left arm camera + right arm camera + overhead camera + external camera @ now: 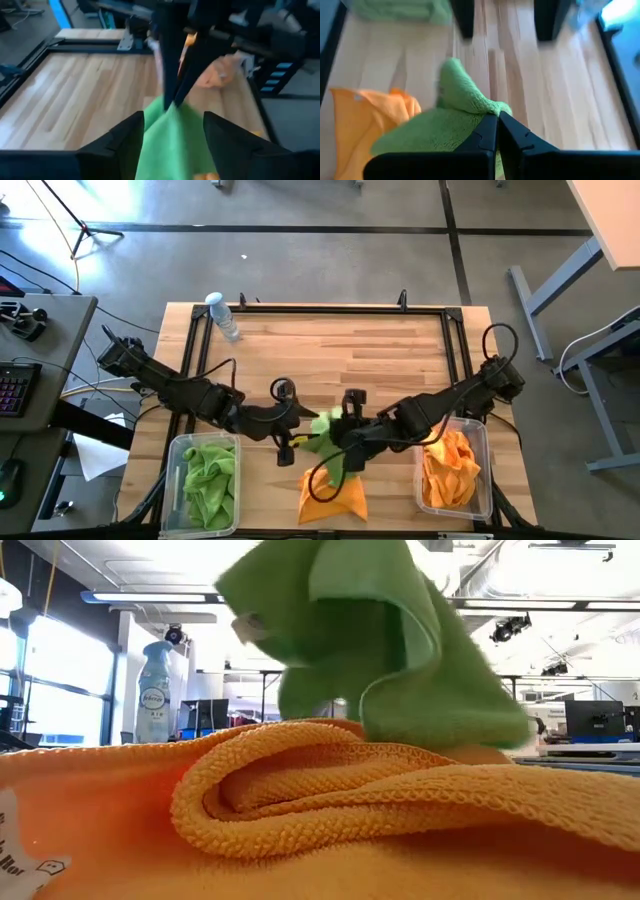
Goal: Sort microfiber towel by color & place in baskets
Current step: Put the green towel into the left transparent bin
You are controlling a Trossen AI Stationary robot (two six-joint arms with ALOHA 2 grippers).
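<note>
The green towel is in my right gripper, far from the basket of green towels. Next, my left gripper grabs the towel's hanging part and brings it to the basket.
A lime green microfiber towel hangs bunched between my two arms at the table's middle front. My right gripper is shut on it. My left gripper faces the towel from the table's left and is open, with a finger on either side of the green cloth in its wrist view. An orange-yellow towel lies crumpled on the table below. The left basket holds green towels. The right basket holds orange ones. My right gripper pinches a bunched peak of the green towel between its two fingertips, slanting down from the table's right. The towel hangs below the fingers in loose folds, just over the orange towel. Whether its lowest part rests there, I cannot tell.
A clear spray bottle stands at the table's far left. A black frame runs along the table's edges. Bare wood lies open across the far half.
</note>
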